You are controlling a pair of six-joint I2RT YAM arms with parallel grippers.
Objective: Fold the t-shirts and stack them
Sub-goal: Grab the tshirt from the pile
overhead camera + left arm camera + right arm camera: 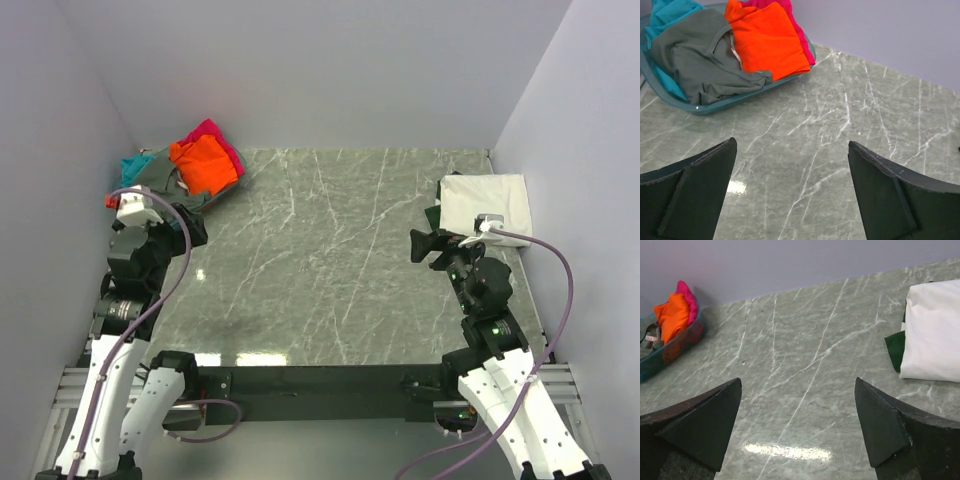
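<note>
My left gripper should stay open and keep reaching for the dark grey t-shirt's end, which lies uncovered at the basket's near rim [749,95], until its fingers are on both sides of that end [760,78].
A pile of loose t-shirts fills a teal basket [715,106] at the table's far left corner: a dark grey one [695,62], an orange one [767,40], a magenta one [796,27] and a teal one [670,10]. A folded white t-shirt [487,200] lies at the far right, on top of a dark green cloth [895,347]. My left gripper [791,145] hovers open over bare marble just short of the basket. My right gripper [797,382] is open too, above the table left of the white t-shirt [935,335]. Neither holds anything.
Pale walls [300,70] close in the table at the back and on both sides. The grey marble tabletop [340,250] stretches between the basket and the white shirt. A black rail [320,380] runs along the near edge between the arm bases.
</note>
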